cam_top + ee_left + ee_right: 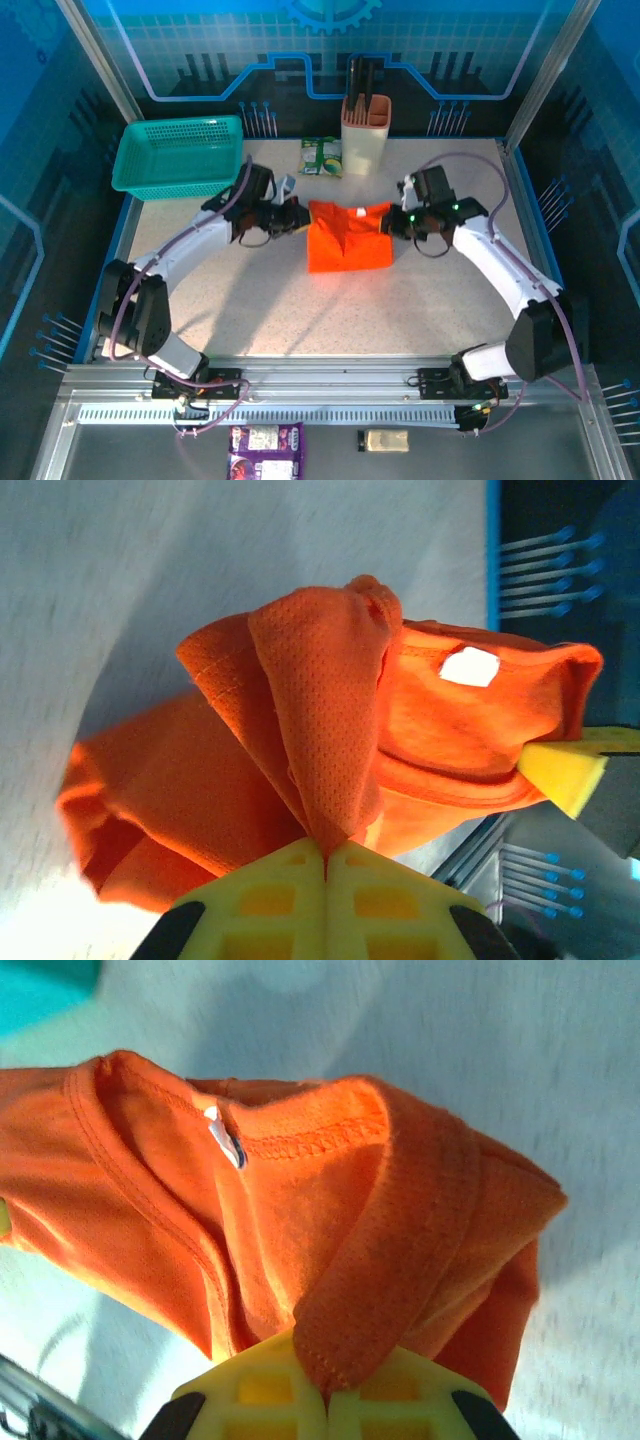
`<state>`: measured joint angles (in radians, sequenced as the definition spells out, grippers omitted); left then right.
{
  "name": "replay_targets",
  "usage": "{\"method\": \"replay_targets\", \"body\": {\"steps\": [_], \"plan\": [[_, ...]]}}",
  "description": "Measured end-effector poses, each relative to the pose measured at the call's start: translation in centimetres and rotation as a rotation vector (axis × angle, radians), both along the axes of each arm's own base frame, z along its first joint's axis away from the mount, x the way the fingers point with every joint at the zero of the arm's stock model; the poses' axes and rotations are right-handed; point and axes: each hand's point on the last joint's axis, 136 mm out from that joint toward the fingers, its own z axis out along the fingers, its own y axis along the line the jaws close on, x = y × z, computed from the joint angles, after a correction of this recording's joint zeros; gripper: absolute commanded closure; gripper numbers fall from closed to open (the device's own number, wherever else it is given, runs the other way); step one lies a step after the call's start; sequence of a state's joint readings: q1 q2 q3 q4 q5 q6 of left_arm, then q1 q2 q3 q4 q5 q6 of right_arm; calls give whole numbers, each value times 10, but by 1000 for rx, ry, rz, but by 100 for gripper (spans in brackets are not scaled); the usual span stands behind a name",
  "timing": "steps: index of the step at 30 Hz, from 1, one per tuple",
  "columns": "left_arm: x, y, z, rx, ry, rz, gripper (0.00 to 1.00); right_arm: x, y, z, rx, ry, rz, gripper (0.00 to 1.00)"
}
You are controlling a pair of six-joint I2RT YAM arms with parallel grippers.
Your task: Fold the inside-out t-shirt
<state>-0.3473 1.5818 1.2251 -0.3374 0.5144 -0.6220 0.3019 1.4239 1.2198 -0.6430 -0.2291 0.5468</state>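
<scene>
The t-shirt's lower part (pixel 348 258) is hanging spread out under the collar. Next, my left gripper moves toward the tabletop's front (pixel 348 310) together with my right gripper before putting the collar down.
The inside-out t-shirt (pixel 347 235) is bright orange and hangs between my two grippers at the middle of the table, its lower part spread out under the collar. My left gripper (pixel 300 215) is shut on the shirt's left upper edge, and a fold of mesh cloth (pixel 325 730) rises from between its yellow fingers (pixel 270 895). My right gripper (pixel 392 222) is shut on the right upper edge, where a hemmed fold (pixel 390 1290) is pinched. A small white tag (pixel 470 666) shows by the collar (pixel 300 1135). The opposite yellow fingertip (pixel 565 770) is seen past the shirt.
A teal mesh basket (pixel 180 152) sits at the back left. A beige holder (pixel 364 130) and a green packet (pixel 322 156) stand at the back centre. Blue walls edge the table. Bare tabletop (pixel 330 310) lies in front of the shirt.
</scene>
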Motion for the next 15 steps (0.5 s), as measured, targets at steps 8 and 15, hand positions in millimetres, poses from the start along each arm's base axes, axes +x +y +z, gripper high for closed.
{"method": "replay_targets", "body": {"steps": [8,15], "plan": [[84,-1,36,-20,-90,10,100,85,-6,34,16,-89,-10,100],[104,0,50,-28,-121,-16,100,99,-6,37,19,-118,26,100]]}}
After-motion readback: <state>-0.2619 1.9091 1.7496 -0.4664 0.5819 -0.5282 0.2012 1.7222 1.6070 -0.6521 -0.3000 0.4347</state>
